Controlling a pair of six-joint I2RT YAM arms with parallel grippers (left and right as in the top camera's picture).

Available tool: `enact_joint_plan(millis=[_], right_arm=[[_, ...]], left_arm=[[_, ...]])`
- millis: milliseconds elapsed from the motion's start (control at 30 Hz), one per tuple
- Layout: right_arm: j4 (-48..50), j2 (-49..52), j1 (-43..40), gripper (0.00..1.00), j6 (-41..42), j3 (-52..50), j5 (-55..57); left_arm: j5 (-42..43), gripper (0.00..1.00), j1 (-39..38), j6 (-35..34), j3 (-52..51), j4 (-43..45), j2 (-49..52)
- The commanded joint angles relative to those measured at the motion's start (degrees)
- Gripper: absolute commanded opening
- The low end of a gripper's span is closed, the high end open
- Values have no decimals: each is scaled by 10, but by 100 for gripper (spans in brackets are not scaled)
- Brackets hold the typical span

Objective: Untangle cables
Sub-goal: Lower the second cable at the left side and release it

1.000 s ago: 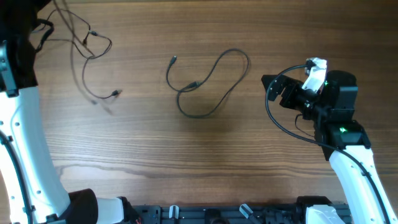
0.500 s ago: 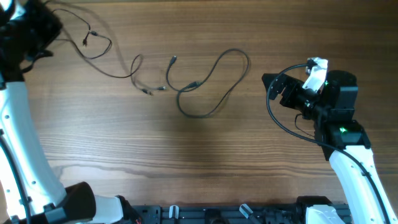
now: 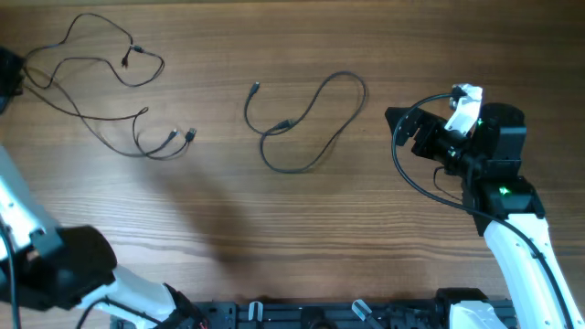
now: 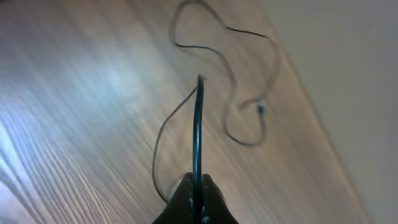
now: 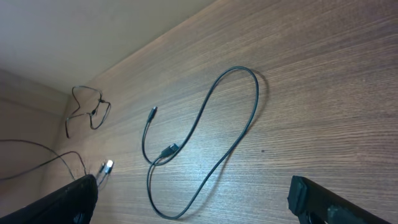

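I should keep pulling the held cable away with my left gripper until a gap opens and then let go of it, because the held cable's plugs [image 3: 181, 135] are clear of the back loop [image 3: 41, 79].
Two of the cables lie on the wooden table. A thin black one [image 3: 133, 48] sprawls in loose loops at the back left, its silvery plugs [image 3: 189, 135] pointing right. A thicker black one [image 3: 285, 123] forms an open loop at the centre. My left gripper [image 3: 5, 78] sits at the table's left edge, shut on the thin cable [image 4: 198, 137], which runs straight out from its fingertips [image 4: 186, 190]. Right of the centre loop [image 5: 169, 150] my right gripper [image 3: 399, 135] stands open, holding nothing. The two cables lie apart.
The table's far edge [image 5: 161, 34] meets a pale wall just behind the thin cable's loops [image 5: 93, 109]. Both arm bases stand along the near edge [image 3: 302, 315].
My left arm has swung out to the table's left edge, dragging the thin cable. Its plug ends slid right towards the centre loop, then back left. The right arm has not moved.
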Motion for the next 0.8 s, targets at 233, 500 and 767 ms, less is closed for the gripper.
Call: enact_joint_plan(millis=[233,500,767], right_arm=[[3,2,3,100,2,12,12],[3,2,3,100,4,12,12],[3,2,3,100,4,12,11]], left_arm=[[-116,4,89,-72,7,65,116],[-153,25,134,-71,7,106,175],[-194,51,141,-72,7,115,199]])
